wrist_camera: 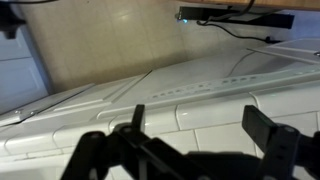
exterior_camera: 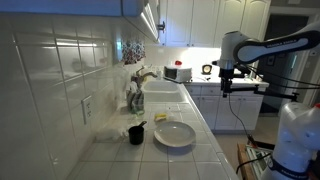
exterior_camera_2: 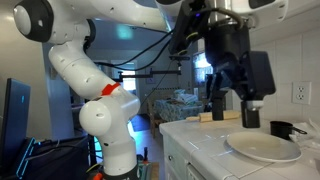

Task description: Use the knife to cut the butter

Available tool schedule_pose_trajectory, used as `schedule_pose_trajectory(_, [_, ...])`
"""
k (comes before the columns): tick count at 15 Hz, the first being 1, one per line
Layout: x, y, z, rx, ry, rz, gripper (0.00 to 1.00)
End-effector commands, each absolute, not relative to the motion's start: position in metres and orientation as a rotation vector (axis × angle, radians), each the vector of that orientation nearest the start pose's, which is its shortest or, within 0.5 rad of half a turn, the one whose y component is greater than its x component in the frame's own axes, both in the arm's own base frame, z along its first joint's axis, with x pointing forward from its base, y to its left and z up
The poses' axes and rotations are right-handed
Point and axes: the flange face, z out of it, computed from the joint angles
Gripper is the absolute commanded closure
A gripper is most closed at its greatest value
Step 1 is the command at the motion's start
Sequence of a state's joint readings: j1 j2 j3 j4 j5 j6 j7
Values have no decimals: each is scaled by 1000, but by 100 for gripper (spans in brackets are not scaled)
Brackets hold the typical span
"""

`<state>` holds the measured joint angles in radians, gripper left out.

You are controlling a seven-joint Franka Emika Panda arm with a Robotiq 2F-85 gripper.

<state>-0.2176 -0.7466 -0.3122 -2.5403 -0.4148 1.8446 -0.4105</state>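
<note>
The robot's open gripper hangs out beyond the counter's front edge (wrist_camera: 190,98), so it should swing in over the tiles (exterior_camera: 180,112) next to the sink and go down to the knife.
The butter (exterior_camera: 160,117) is a small pale-yellow block on the white tiled counter, just behind the round white plate (exterior_camera: 174,134). The plate also shows in an exterior view (exterior_camera_2: 262,147). My gripper (exterior_camera: 226,86) hangs in the air off to the side of the counter, well away from the butter and plate. It looms large in an exterior view (exterior_camera_2: 231,108). In the wrist view my gripper (wrist_camera: 203,130) is open and empty, with white counter tiles between its fingers. I cannot make out a knife.
A black cup (exterior_camera: 137,133) stands beside the plate and also shows in an exterior view (exterior_camera_2: 280,128). A sink with a faucet (exterior_camera: 143,80) lies farther along the counter. A microwave (exterior_camera: 177,72) stands at the back. Cabinets hang overhead.
</note>
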Motion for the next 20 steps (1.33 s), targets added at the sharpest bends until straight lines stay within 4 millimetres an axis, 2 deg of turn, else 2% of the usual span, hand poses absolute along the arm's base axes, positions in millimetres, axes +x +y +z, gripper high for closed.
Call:
schedule_pose_trajectory(1, [275, -218, 513, -3339, -147, 29, 0])
schedule_pose_trajectory(4, [274, -230, 532, -3346, -192, -42, 0])
schedule_pose_trajectory(15, [277, -230, 530, -3345, -204, -35, 0])
schedule_pose_trajectory(16, [290, -237, 519, -3282, -251, 57, 0])
schedule_pose_trajectory(17, [299, -245, 515, -3281, -244, 43, 0])
schedule_pose_trajectory(20, [328, -263, 511, -3215, -373, 72, 0])
